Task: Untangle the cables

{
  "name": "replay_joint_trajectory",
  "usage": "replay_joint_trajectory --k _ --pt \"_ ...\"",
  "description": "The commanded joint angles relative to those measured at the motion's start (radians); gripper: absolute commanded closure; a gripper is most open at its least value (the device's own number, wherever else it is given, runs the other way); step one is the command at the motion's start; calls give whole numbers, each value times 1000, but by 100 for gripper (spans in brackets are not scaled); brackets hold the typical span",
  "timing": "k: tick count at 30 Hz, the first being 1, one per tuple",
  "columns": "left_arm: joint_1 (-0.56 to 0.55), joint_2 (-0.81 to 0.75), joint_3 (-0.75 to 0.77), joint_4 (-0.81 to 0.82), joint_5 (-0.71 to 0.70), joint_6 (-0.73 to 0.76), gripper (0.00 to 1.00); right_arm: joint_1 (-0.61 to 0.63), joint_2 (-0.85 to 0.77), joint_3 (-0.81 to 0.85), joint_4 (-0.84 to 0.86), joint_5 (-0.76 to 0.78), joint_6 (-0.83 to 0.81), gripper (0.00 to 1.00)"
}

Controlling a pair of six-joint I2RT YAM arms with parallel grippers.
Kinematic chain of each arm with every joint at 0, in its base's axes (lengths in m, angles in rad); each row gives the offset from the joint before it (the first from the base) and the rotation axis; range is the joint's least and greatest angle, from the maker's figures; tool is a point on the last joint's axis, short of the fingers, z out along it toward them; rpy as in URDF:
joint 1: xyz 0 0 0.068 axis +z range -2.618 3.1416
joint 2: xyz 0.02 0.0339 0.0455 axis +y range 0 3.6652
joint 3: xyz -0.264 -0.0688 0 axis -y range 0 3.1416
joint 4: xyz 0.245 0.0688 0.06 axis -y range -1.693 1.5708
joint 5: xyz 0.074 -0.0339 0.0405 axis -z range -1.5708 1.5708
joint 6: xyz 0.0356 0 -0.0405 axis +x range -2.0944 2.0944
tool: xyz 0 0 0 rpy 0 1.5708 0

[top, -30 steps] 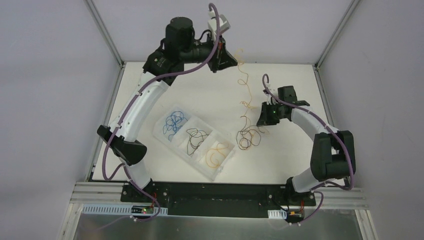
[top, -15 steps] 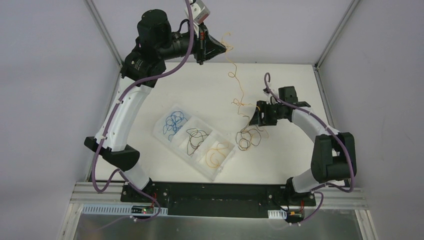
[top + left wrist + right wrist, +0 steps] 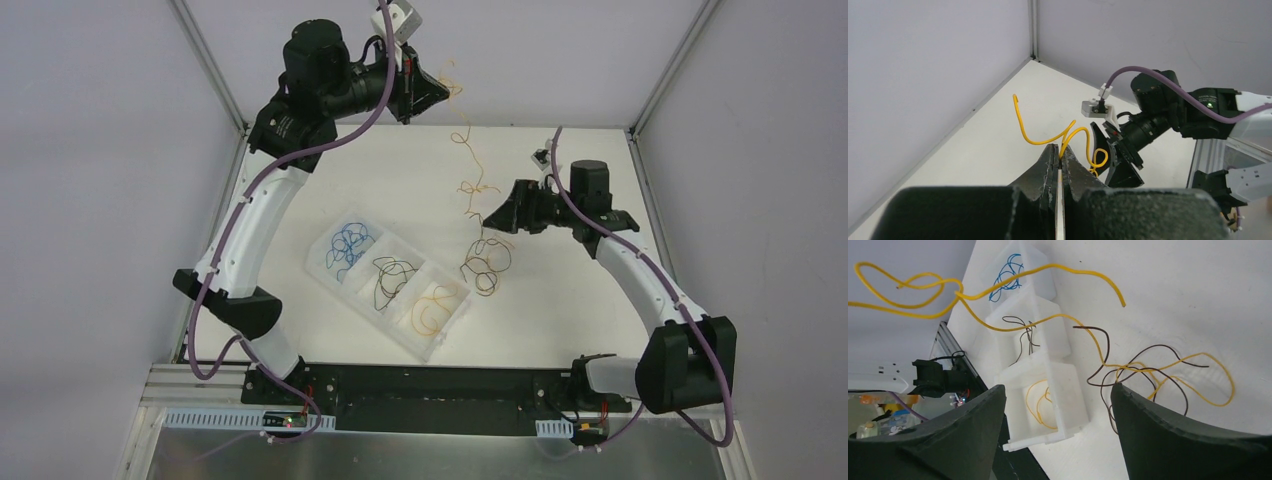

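Observation:
My gripper will get the upper yellow cable (image 3: 468, 125) free of another yellow cable when it pulls, because a yellow cable's loose end (image 3: 497, 189) sticks out halfway down the hanging yellow piece.
My left gripper (image 3: 441, 92) is raised at the back of the table and shut on the upper end of a yellow cable (image 3: 1024, 131), pinched between the closed fingertips (image 3: 1054, 152). This cable (image 3: 466, 152) hangs down in curls to a tangle of yellow and dark brown cables (image 3: 486, 266) lying on the table. My right gripper (image 3: 492, 217) hovers just right of the hanging cable, above the tangle, open with nothing between its fingers. In the right wrist view the tangle (image 3: 1148, 372) lies beyond the right finger (image 3: 1168, 440).
A white three-compartment tray (image 3: 322, 270) lies left of the tangle, with blue cables (image 3: 350, 243), dark cables (image 3: 393, 276) and yellow cables (image 3: 437, 308) in separate compartments. The tray (image 3: 1075, 405) shows between the right jaws. Grey walls and frame posts close off the back and sides.
The right gripper has opened, let go of the cable and risen. The left arm has lifted the yellow cable up and to the left.

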Motion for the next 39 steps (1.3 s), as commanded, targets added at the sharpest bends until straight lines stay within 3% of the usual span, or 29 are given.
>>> replay_joint_trajectory --k 1,11,20,29,31,34,36,39 --pt "12 17 31 33 -128 -36 100 12 8 53 69 -47 98 20" --pt "23 32 12 33 -203 -85 100 110 108 135 198 70 207 20" --pt "26 43 10 40 -213 -94 100 187 212 189 304 204 210 23" --pt "27 39 -9 43 -234 -109 100 229 306 218 428 276 267 36" --pt "28 40 -14 43 -237 -114 100 237 317 216 463 265 282 49" --pt "37 42 -4 44 -243 -106 100 241 325 205 469 261 284 82" --pt "54 42 14 44 -247 -103 100 232 316 175 451 255 260 98" --pt "115 40 74 50 -232 -144 100 191 286 63 418 261 191 100"
